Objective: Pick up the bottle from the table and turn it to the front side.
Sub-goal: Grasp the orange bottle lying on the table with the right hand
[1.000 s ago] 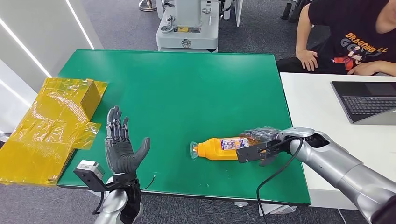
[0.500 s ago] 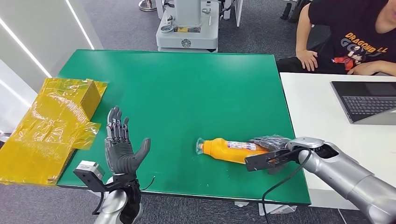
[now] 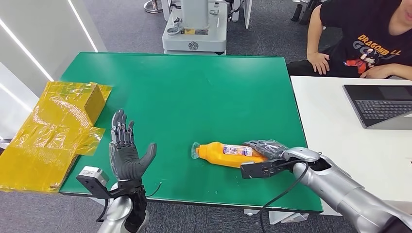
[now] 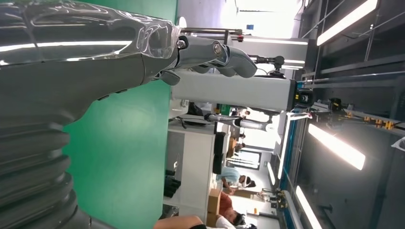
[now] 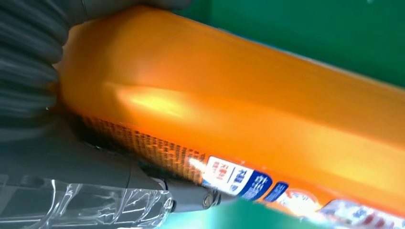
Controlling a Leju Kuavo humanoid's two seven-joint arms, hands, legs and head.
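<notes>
My gripper will turn the bottle (image 3: 215,153), and the bottle will then show its large brand label, because the label (image 3: 237,150) facing up is split into small panels like a back label.
An orange bottle (image 3: 228,154) with a white and blue label lies on its side on the green table (image 3: 194,92), cap pointing toward my left hand. My right hand (image 3: 266,149) grips its base end, dark fingers wrapped over it. Up close in the right wrist view the orange body (image 5: 248,100) is pressed against the hand (image 5: 57,143), label edge showing. My left hand (image 3: 125,148) stands upright near the table's front edge, palm facing the bottle, fingers spread, holding nothing. In the left wrist view its fingers (image 4: 210,52) stretch out against the room beyond the green table.
Crumpled yellow plastic sheeting (image 3: 53,131) lies over the table's left edge. A white desk (image 3: 340,121) with a laptop (image 3: 381,104) adjoins on the right, where a person (image 3: 364,39) sits. A grey machine base (image 3: 195,29) stands beyond the far edge.
My right hand has shifted the bottle leftward, toward my left hand, and rolled it, so the label now faces more upward. My left hand has stayed still.
</notes>
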